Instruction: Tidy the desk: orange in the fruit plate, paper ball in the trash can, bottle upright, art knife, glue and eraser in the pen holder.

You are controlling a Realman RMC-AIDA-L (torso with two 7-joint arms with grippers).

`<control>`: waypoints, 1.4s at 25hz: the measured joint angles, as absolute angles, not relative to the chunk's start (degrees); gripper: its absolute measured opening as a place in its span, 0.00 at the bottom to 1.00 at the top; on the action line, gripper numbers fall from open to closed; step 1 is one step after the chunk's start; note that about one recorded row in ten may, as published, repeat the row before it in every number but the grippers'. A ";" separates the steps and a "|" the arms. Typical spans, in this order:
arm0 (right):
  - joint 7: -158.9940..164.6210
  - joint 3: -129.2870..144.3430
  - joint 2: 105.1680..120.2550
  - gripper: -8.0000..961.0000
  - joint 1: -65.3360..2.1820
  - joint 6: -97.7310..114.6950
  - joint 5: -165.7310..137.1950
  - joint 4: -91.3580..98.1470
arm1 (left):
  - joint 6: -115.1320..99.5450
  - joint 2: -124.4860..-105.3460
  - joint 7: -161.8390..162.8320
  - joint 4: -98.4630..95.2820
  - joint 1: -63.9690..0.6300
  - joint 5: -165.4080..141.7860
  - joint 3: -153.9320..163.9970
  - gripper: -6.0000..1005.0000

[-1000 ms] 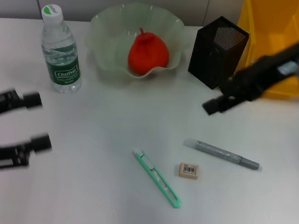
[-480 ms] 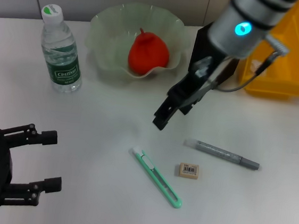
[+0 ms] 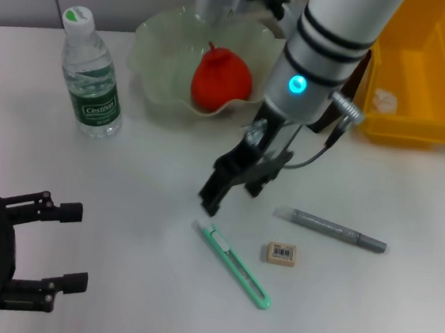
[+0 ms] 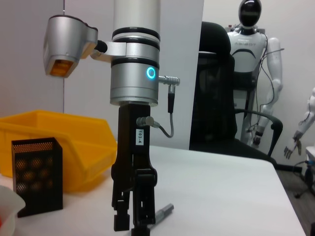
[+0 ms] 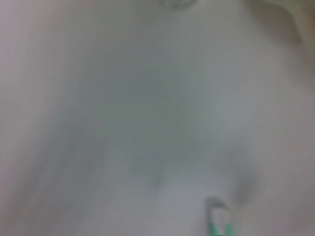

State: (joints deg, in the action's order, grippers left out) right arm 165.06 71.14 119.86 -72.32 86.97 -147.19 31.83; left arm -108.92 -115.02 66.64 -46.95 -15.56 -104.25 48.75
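Observation:
I have my open fingers set across the art knife's width [image 3: 232, 261], so I should keep moving my right gripper down to the art knife's end [image 3: 214, 236] nearest the fruit plate and close there.
The green art knife [image 3: 232, 264] lies flat at the table's front middle, and its tip [image 5: 219, 222] shows in the right wrist view. My right gripper [image 3: 231, 195] hangs open just above and behind the knife's left end, holding nothing. A tan eraser [image 3: 280, 254] and the grey glue stick [image 3: 331, 228] lie to the right of the knife. The orange [image 3: 220, 79] rests in the pale green fruit plate [image 3: 159, 48]. The bottle [image 3: 91, 73] stands upright at the back left. The paper ball [image 3: 385, 98] lies in the yellow trash can [image 3: 423, 76]. My arm mostly hides the black pen holder [image 4: 37, 174]. My left gripper [image 3: 71, 246] is open at the front left.
In the left wrist view, the right gripper [image 4: 132, 216] stands between the pen holder and the glue stick [image 4: 165, 211]. An office chair [image 4: 221, 98] and a humanoid robot [image 4: 253, 59] are beyond the table's far edge.
My right arm swung from beside the yellow trash can leftward and down to the knife's left end. My left gripper slid toward the front and slightly right.

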 joint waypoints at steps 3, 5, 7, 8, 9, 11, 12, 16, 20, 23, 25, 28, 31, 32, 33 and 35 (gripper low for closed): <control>165.89 74.30 119.88 0.81 -71.14 85.24 -141.95 31.23 | -108.06 -115.27 66.22 -46.94 -15.85 -105.62 48.75 0.82; 166.10 76.82 119.88 0.81 -70.47 84.10 -139.18 30.87 | -107.56 -115.48 66.15 -46.93 -16.26 -106.82 48.73 0.82; 167.07 80.83 119.89 0.81 -70.20 82.27 -137.48 29.96 | -107.20 -115.81 66.13 -46.90 -16.60 -108.04 48.71 0.82; 167.60 82.88 119.89 0.81 -70.12 81.11 -137.22 29.60 | -107.03 -115.95 66.13 -46.87 -16.62 -108.19 48.71 0.82; 167.60 82.88 119.89 0.81 -70.12 81.11 -137.22 29.60 | -106.87 -116.08 66.12 -46.86 -16.64 -108.29 48.70 0.82; 167.79 83.57 119.89 0.81 -70.08 80.65 -137.16 29.44 | -106.66 -116.24 66.11 -46.84 -16.64 -108.40 48.69 0.82; 168.13 84.96 119.89 0.81 -69.97 79.69 -136.66 29.07 | -106.36 -116.47 66.11 -46.84 -16.64 -108.54 48.69 0.82; 168.21 88.40 119.95 0.81 -69.39 77.99 -133.74 28.87 | -105.94 -116.89 66.09 -46.84 -16.53 -108.63 48.69 0.82; 168.20 93.06 119.97 0.81 -69.05 75.97 -130.50 28.85 | -105.46 -117.18 66.09 -46.81 -16.45 -108.67 48.69 0.82; 168.21 95.04 119.97 0.81 -68.80 74.95 -129.85 28.83 | -105.09 -117.37 66.09 -46.70 -16.59 -108.69 48.82 0.82; 168.24 95.65 119.97 0.80 -68.45 74.23 -129.82 28.83 | -104.71 -117.57 66.09 -46.67 -16.63 -108.72 49.05 0.82; 168.21 95.85 119.97 0.79 -67.74 73.21 -129.76 28.86 | -103.98 -117.86 66.08 -46.66 -16.80 -108.76 49.20 0.82; 168.09 95.88 119.97 0.77 -67.53 72.91 -129.69 29.13 | -103.57 -117.95 65.72 -46.39 -17.07 -108.81 49.22 0.82; 167.99 95.90 119.97 0.76 -67.51 72.93 -129.67 29.26 | -103.50 -117.95 65.48 -46.13 -17.31 -108.82 49.22 0.82; 167.94 95.91 119.97 0.76 -67.50 72.98 -129.64 29.28 | -103.47 -117.95 65.44 -46.06 -17.39 -108.81 49.22 0.82; 167.88 95.93 119.97 0.74 -67.50 73.18 -129.55 29.29 | -103.36 -117.97 65.43 -46.05 -17.48 -108.81 49.22 0.82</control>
State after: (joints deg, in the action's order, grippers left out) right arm 167.88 95.93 119.97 -67.50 73.18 -129.55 29.29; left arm -103.36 -117.97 65.43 -46.05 -17.48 -108.81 49.22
